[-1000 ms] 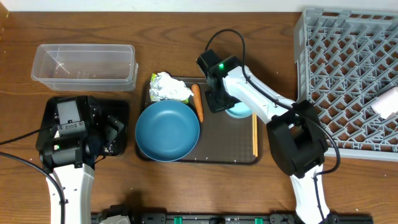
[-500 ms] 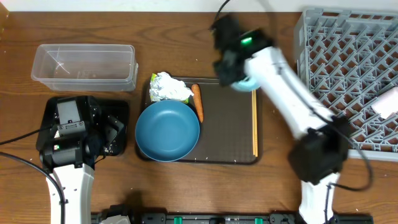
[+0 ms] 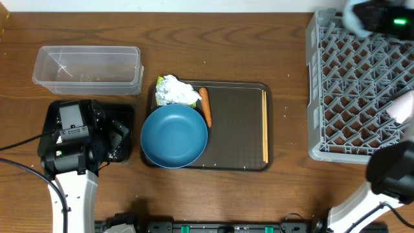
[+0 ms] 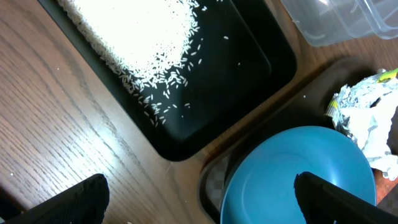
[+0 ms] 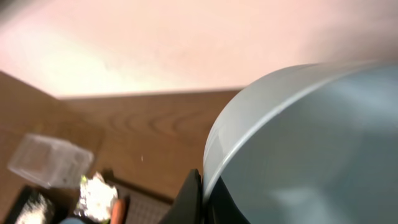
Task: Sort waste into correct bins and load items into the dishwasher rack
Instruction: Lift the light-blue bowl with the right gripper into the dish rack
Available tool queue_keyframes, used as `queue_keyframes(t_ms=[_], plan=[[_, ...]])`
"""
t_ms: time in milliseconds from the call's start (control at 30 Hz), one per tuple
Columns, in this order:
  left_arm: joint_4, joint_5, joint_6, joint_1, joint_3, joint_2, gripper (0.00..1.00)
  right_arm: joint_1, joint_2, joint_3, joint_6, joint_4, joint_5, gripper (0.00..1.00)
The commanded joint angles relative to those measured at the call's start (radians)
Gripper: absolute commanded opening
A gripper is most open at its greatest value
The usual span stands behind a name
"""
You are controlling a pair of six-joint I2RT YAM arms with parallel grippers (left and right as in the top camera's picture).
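My right gripper goes on lowering the small light-blue bowl (image 3: pixel 354 18) until it rests at the far end of the grey rack (image 3: pixel 385 53), which lies open beneath it.
My right gripper (image 5: pixel 202 193) is shut on the rim of the small light-blue bowl (image 5: pixel 298 143). In the overhead view it is a blur (image 3: pixel 370 16) above the far corner of the grey dishwasher rack (image 3: pixel 352 77). A pale pink cup (image 3: pixel 402 107) lies in the rack at the right edge. The large dark-blue bowl (image 3: pixel 174 136), wrapper (image 3: pixel 174 90), carrot (image 3: pixel 205 107) and chopsticks (image 3: pixel 264 126) are on the brown tray. My left gripper (image 4: pixel 202 208) hangs open over the near edge of the black bin (image 4: pixel 236 81), which holds rice (image 4: pixel 137 37). The clear bin (image 3: pixel 87 68) stands behind it.
The brown serving tray (image 3: pixel 239 129) lies mid-table between the bins and the rack. The left arm's body (image 3: pixel 71 136) covers most of the black bin from above. The right arm's lower links (image 3: pixel 388 178) stand at the rack's near right corner.
The right arm has lifted the small light-blue bowl off the brown tray and swung it right and back, over the rack's far corner. The left arm has not moved.
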Motion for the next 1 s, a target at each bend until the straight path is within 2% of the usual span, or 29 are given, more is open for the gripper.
queue_keyframes(t_ms=[0, 133, 433, 700, 967], plan=[[-0.003, -0.008, -0.005, 0.004, 0.021, 0.002, 0.98, -0.085, 0.054, 0.003, -0.027, 0.031, -0.276, 0.01], [-0.003, -0.008, -0.005, 0.004, 0.021, 0.002, 0.98, -0.159, 0.137, 0.003, -0.057, 0.049, -0.392, 0.01], [-0.003, -0.008, -0.005, 0.004, 0.021, 0.002, 0.98, -0.252, 0.332, 0.003, -0.041, 0.238, -0.711, 0.02], [-0.003, -0.008, -0.005, 0.004, 0.021, 0.002, 0.98, -0.247, 0.459, 0.003, 0.001, 0.226, -0.725, 0.03], [-0.003, -0.008, -0.005, 0.004, 0.021, 0.002, 0.98, -0.268, 0.47, 0.003, 0.043, 0.223, -0.677, 0.04]])
